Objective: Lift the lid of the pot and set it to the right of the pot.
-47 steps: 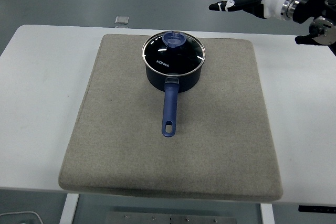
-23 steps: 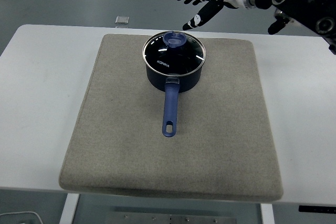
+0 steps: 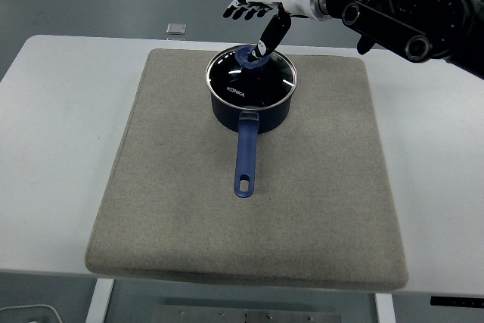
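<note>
The saucepan (image 3: 252,117) shows plain dark all over through the glass lid, so I should expect it to be empty when I lift the lid.
A dark blue saucepan (image 3: 250,107) stands at the back middle of a grey mat (image 3: 249,164), its blue handle (image 3: 245,158) pointing toward me. A glass lid (image 3: 251,76) with a blue knob (image 3: 250,57) sits on the pot. My right hand (image 3: 255,17) reaches in from the upper right and hovers just above and behind the knob. Its fingers (image 3: 238,10) are spread and hold nothing; the thumb (image 3: 271,35) hangs down close to the knob. The left arm is out of view.
The mat lies on a white table (image 3: 53,149). A small grey square object (image 3: 175,29) lies beyond the table's back edge, behind the mat's back left corner. The mat to the right of the pot (image 3: 333,111) is bare.
My right hand has moved left and down from the upper right corner to just over the lid knob. The pot and lid have not moved.
</note>
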